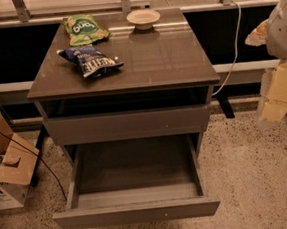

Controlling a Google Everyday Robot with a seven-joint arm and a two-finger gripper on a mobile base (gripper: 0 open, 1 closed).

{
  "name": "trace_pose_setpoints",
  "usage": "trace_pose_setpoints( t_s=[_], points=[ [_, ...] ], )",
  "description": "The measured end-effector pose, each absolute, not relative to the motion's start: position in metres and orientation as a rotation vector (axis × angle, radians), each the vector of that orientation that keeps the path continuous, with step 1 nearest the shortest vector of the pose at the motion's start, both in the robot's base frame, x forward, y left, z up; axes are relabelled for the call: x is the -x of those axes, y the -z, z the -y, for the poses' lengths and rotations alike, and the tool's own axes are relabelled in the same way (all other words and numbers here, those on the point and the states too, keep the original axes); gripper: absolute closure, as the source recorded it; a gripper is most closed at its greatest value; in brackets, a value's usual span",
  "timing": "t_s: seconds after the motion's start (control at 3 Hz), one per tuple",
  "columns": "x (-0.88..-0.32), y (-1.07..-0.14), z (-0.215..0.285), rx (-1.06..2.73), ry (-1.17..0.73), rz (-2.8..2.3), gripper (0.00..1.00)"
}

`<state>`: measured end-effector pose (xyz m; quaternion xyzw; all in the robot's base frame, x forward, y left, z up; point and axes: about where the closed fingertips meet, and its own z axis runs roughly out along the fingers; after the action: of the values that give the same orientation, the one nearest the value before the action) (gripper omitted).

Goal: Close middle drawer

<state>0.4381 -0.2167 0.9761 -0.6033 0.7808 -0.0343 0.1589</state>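
The middle drawer (137,214) will go in squarely when I push near its corner, because the thin sides (196,169) go straight back into the cabinet.
The middle drawer (137,212) of the dark-grey cabinet (124,68) is pulled far out toward me. Its plain flat front faces me, and its thin side walls and smooth grey floor (133,165) show; it looks empty. Above it, another plain grey drawer front (127,125) stands a little out from the cabinet. My gripper (279,92) is a blurred cream and white shape at the right edge. It hangs beside the cabinet, higher than the cabinet top, well apart from the open drawer and touching nothing.
On the cabinet top lie a green snack bag (83,29), a blue chip bag (91,61) and a small bowl (143,18). Cardboard boxes (5,164) stand on the floor at left. A white cable (233,53) hangs behind the cabinet at right.
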Motion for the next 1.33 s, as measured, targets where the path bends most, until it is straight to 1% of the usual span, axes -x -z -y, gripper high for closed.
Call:
trace_pose_setpoints(
  t_s=[0.33,0.67,1.33],
  points=[
    [-0.438,-0.976,0.217,1.725,0.098,-2.232,0.00],
    [-0.438,-0.978,0.216,1.721,0.105,-2.226,0.12],
    [-0.436,-0.935,0.204,1.765,0.048,-2.196,0.58]
  ],
)
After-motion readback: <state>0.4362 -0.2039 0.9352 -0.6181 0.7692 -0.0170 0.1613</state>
